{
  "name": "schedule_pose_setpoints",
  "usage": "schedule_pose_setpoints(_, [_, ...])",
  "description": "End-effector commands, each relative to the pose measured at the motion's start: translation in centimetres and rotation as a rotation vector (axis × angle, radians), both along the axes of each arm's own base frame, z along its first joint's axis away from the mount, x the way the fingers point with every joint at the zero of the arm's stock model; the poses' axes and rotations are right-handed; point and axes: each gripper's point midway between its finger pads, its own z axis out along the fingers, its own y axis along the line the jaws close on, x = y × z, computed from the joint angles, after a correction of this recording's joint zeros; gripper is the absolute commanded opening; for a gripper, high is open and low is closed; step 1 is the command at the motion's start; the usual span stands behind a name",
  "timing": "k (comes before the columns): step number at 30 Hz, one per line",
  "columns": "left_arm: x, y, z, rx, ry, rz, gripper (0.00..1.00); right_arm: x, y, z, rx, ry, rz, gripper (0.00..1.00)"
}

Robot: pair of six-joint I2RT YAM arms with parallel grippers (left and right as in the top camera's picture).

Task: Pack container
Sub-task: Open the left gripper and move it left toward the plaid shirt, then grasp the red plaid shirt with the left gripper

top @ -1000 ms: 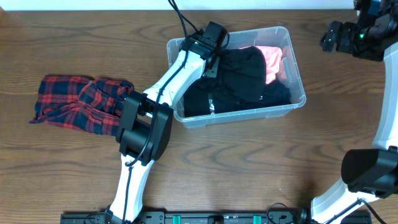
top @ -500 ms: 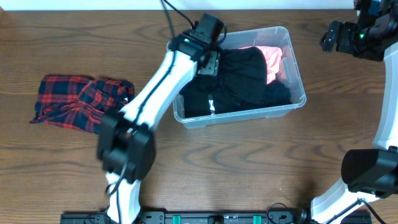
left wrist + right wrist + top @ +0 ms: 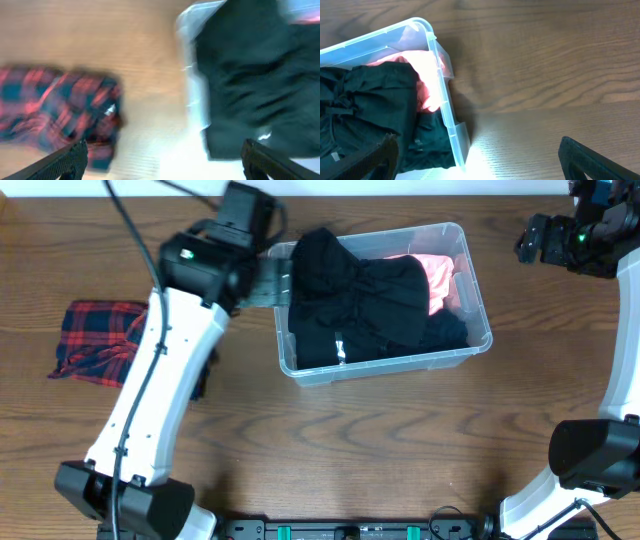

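Note:
The crumpled end of the red plaid cloth lies clear of the bin, so the robot's left gripper should stay open and keep going toward that end [image 3: 98,116] until its fingers are on both sides of it.
The container [image 3: 481,308] is a clear bin at the table's middle back, piled with black garments [image 3: 362,292] over a pink one [image 3: 438,277]. One black garment rises over the back left corner of the rim. My left gripper [image 3: 272,280] is blurred and hovers open just left of the bin with nothing between its fingers. The left wrist view shows the bin's corner [image 3: 192,75], the black cloth [image 3: 255,75] and a red plaid cloth [image 3: 55,110]. My right gripper [image 3: 530,240] hangs open to the right of the bin, above its rim [image 3: 438,65] and bare wood.
The red plaid cloth [image 3: 92,340] lies crumpled on the table at the left, with part of it hidden under my left arm [image 3: 160,390]. The wooden table [image 3: 400,450] stretches in front of the bin and to its right.
My left gripper has opened, let go of the black garment and drawn back left out of the bin. The left arm has swung left over the plaid cloth. The right arm is still.

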Motion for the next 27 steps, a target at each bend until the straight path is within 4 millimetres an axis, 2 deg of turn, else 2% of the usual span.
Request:
schedule_pose_setpoints(1, [-0.6,3.4,-1.6,0.052,0.081,0.089,0.98,0.0,0.0,0.0,-0.011,0.0,0.016,0.99])
schedule_pose_setpoints(8, [-1.0,7.3,-5.3,0.14,0.152,0.18,0.98,0.0,0.0,0.0,-0.011,0.0,0.016,0.99])
schedule_pose_setpoints(16, [-0.9,8.5,-11.9,0.216,0.165,0.186,0.98,0.0,0.0,0.0,-0.011,0.0,0.016,0.99])
schedule_pose_setpoints(21, [-0.6,10.4,-14.0,0.335,0.125,0.209,0.98,0.0,0.0,0.0,-0.011,0.0,0.016,0.99])
schedule_pose_setpoints(27, [0.7,10.5,-16.3,0.364,0.123,0.187,0.98,0.0,0.0,0.0,-0.011,0.0,0.016,0.99])
